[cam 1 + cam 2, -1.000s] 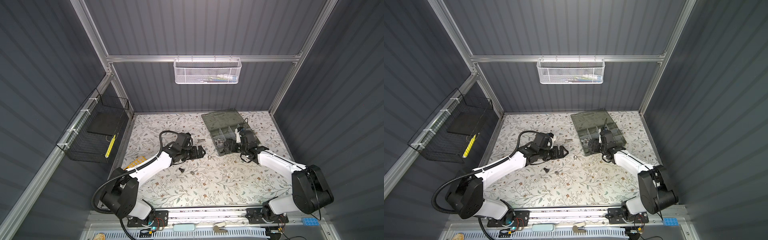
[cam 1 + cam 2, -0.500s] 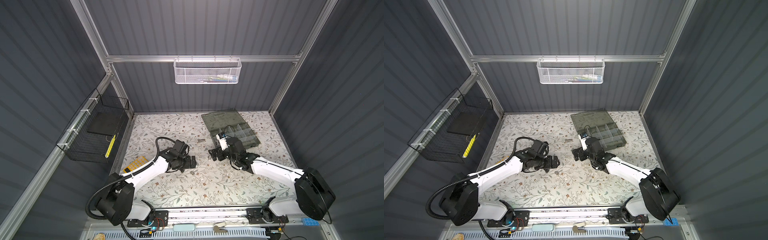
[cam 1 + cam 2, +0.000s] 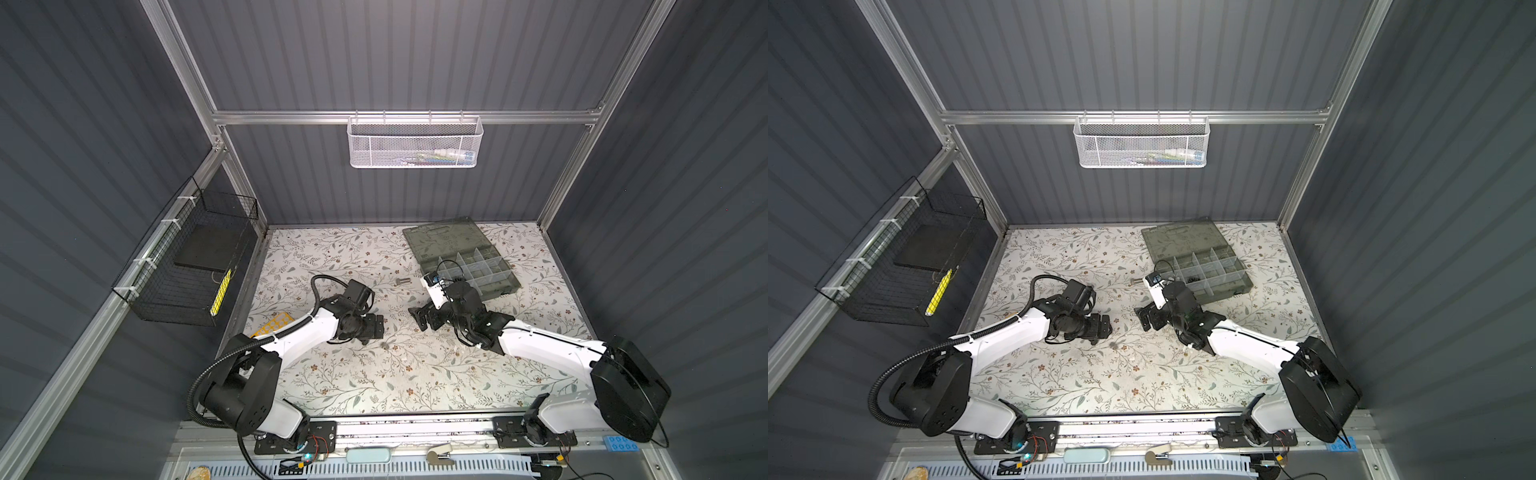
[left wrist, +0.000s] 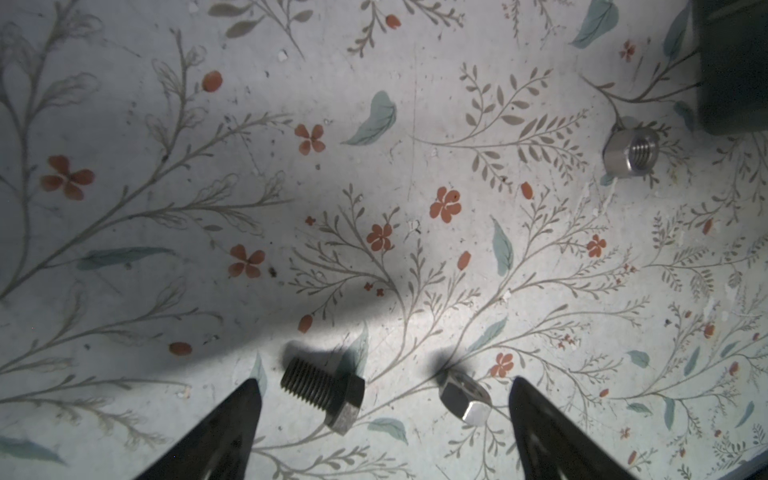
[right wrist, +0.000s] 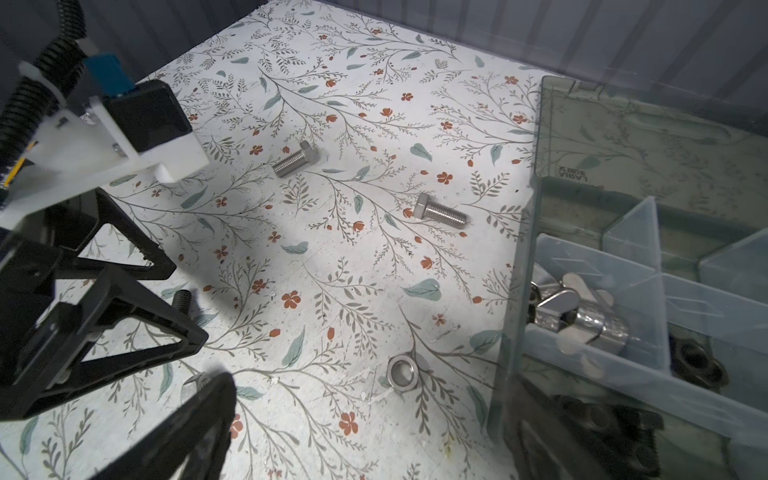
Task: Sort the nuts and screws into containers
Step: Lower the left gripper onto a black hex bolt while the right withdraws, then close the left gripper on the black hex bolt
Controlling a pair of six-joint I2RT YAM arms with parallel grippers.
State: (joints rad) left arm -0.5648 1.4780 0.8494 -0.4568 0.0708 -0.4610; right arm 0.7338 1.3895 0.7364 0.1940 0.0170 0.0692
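The silver nut point(image 4: 465, 397) is between my left gripper's open fingers together with the black screw, so my left gripper should move off the nut and take only the screw point(image 4: 323, 393).
In the left wrist view a black screw point(image 4: 322, 392) and a silver nut point(image 4: 465, 401) lie side by side on the floral mat. My left gripper point(image 4: 384, 395) stands open around both and touches neither. A second silver nut point(image 4: 631, 153) lies farther off. My right gripper point(image 5: 374, 415) is open and empty over the mat, with a silver nut point(image 5: 403, 371) just ahead of it. Two silver screws point(image 5: 295, 160) point(image 5: 440, 214) lie beyond. The containers point(image 5: 631, 232) are compartments of a grey-green case point(image 3: 465, 257). They hold silver wing-shaped parts point(image 5: 582, 311) and black nuts point(image 5: 698, 365).
In both top views the grippers point(image 3: 376, 328) point(image 3: 422, 318) face each other near the mat's middle, a small gap apart. The case lid point(image 3: 1179, 237) lies open at the back. A black wire basket point(image 3: 195, 266) hangs on the left wall and a white mesh basket point(image 3: 415, 143) on the back wall.
My right gripper has left the case and swung left over the mat. My left gripper has drawn back toward the front and come down around the black screw and the nut.
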